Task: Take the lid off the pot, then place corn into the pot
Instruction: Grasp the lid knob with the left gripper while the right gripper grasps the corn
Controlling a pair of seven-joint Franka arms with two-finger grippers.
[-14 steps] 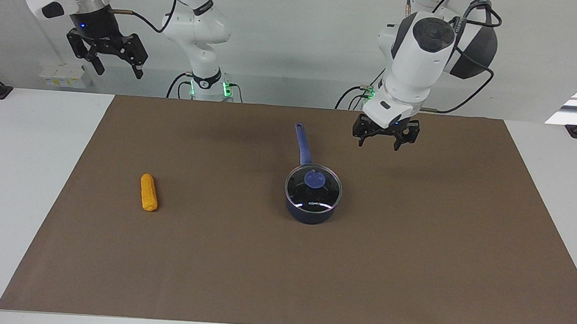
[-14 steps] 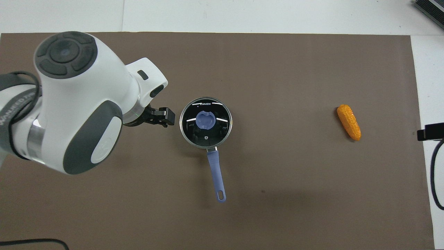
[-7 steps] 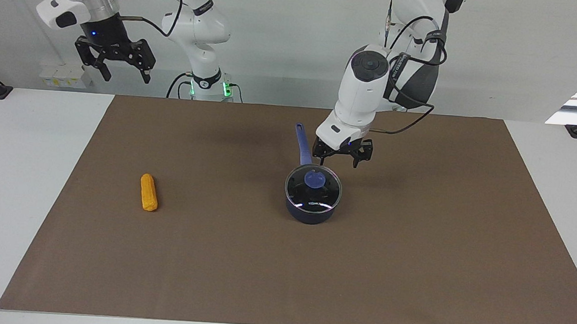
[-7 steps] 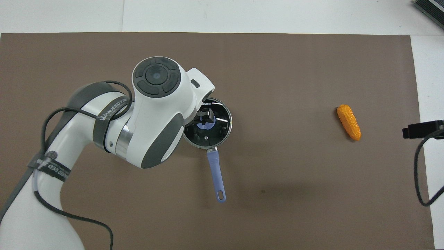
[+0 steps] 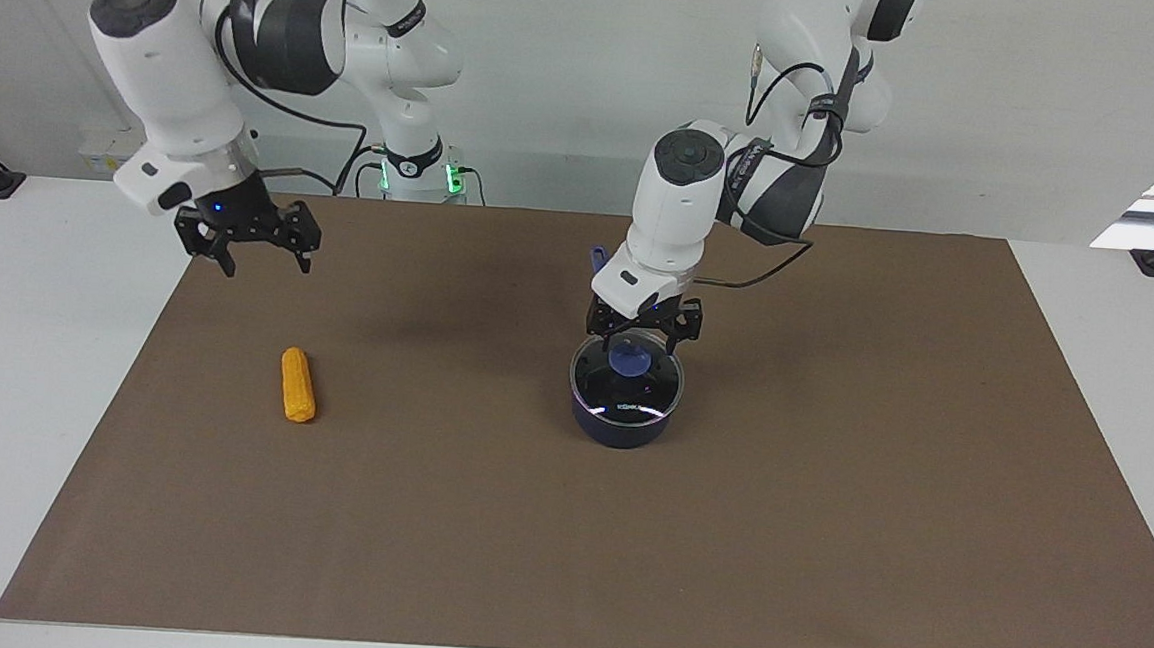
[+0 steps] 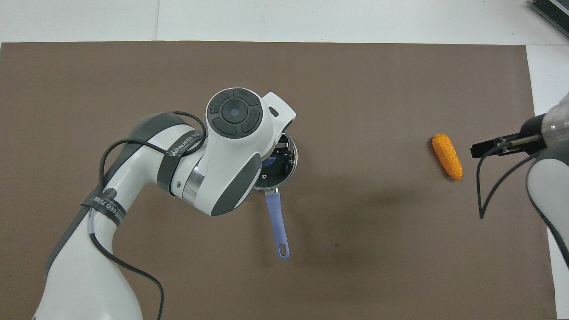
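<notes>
The glass lid lets only a dark inside (image 6: 276, 170) show through, so I should expect an empty pot (image 6: 291, 170) when I lift the lid away.
The dark blue pot (image 5: 621, 429) stands mid-table with the glass lid (image 5: 649, 385) on it. My left gripper (image 5: 641, 340) is open and hangs just over the lid's blue knob (image 5: 628, 363), one finger on either side, not closed on it. In the overhead view my left arm covers most of the lid (image 6: 288, 163); the pot's handle (image 6: 276, 220) points toward the robots. The orange corn (image 5: 298, 384) lies on the mat toward the right arm's end and also shows in the overhead view (image 6: 448, 156). My right gripper (image 5: 251, 242) is open and empty, in the air beside the corn.
A brown mat (image 5: 827, 500) covers most of the white table (image 5: 34, 351). Nothing else lies on it.
My left gripper has moved from beside the pot to over the lid and come down to the knob. My right gripper has come down and moved toward the corn.
</notes>
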